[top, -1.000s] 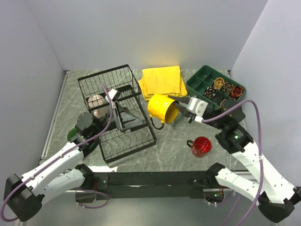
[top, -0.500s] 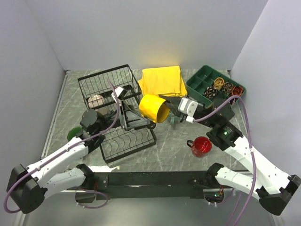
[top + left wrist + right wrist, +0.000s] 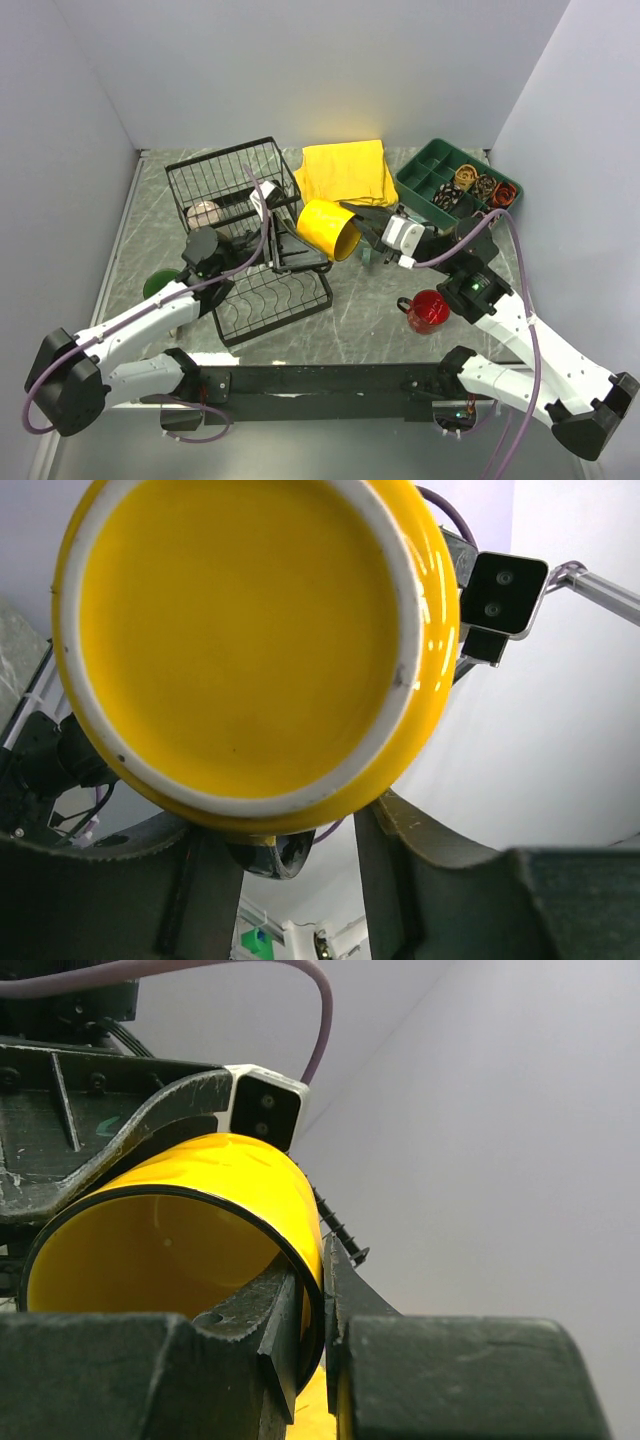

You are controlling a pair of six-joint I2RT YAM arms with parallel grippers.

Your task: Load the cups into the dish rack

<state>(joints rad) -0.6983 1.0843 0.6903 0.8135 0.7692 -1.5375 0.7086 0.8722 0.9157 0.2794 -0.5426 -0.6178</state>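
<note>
I need to take the cup's dark handle with my left gripper first, because my right gripper holds the yellow cup by its rim, and the cup's rim must face down in the dish rack.
The yellow cup hangs tilted on its side beside the dish rack. My right gripper is shut on its rim, one finger inside and one outside. My left gripper has come up to the cup's base from the rack side. In the left wrist view that base fills the frame, and my left gripper's jaws stand apart below it, with the dark handle between them and gaps on both sides. A red cup sits on the table, a dark green cup lies left of the rack, and a beige cup rests on the rack's lower tier, below the basket.
A yellow cloth lies behind the cup. The green divided tray with small rolled items stands at the back right. The rack's slotted plate tray lies in front of the basket. Grey walls close in on three sides.
The right arm carried the yellow cup left toward the rack. The left gripper swung right, up to the cup's base, and its jaws narrowed.
</note>
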